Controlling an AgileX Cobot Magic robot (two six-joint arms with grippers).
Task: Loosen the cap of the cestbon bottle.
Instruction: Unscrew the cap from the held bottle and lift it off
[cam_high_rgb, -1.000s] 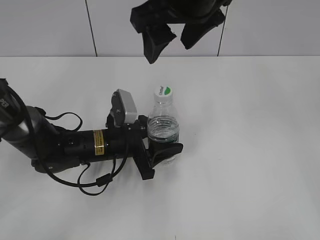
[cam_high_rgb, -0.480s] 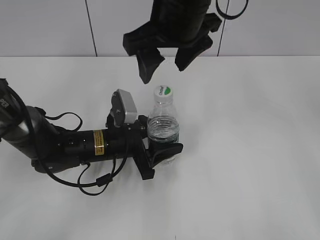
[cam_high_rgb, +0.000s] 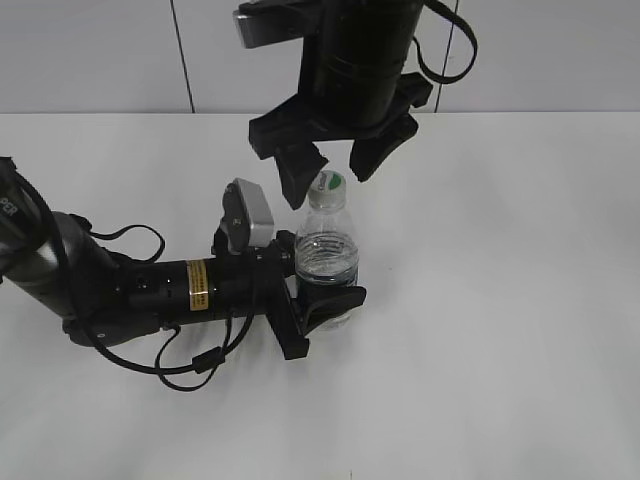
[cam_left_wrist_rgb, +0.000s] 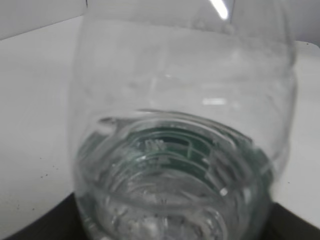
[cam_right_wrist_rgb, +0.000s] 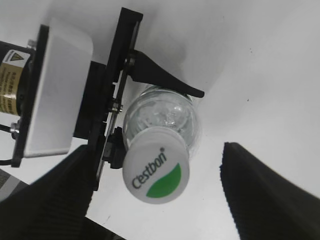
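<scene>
My gripper will bring the white cap (cam_high_rgb: 328, 184) clean off when it lifts and leave the bottle standing, because my left gripper holds the bottle's lower body (cam_high_rgb: 326, 277).
The cestbon bottle (cam_high_rgb: 327, 260) stands upright on the white table, clear with a ribbed shoulder. Its dark green label shows through the plastic in the left wrist view (cam_left_wrist_rgb: 185, 150). My left gripper (cam_high_rgb: 325, 298) lies low on the table and is shut on the bottle's lower body. The white cap (cam_high_rgb: 328, 184) with its green leaf mark tops the bottle and shows in the right wrist view (cam_right_wrist_rgb: 156, 174). My right gripper (cam_high_rgb: 333, 158) hangs open just above the cap, one finger on each side, not touching it (cam_right_wrist_rgb: 157, 192).
The left arm (cam_high_rgb: 150, 290) with its cables lies across the table's left part. A white tiled wall (cam_high_rgb: 550, 50) runs along the back edge. Bare white tabletop (cam_high_rgb: 500, 300) extends to the right and front.
My right gripper has come down from above and now straddles the cap with open fingers. The left gripper and bottle have not moved.
</scene>
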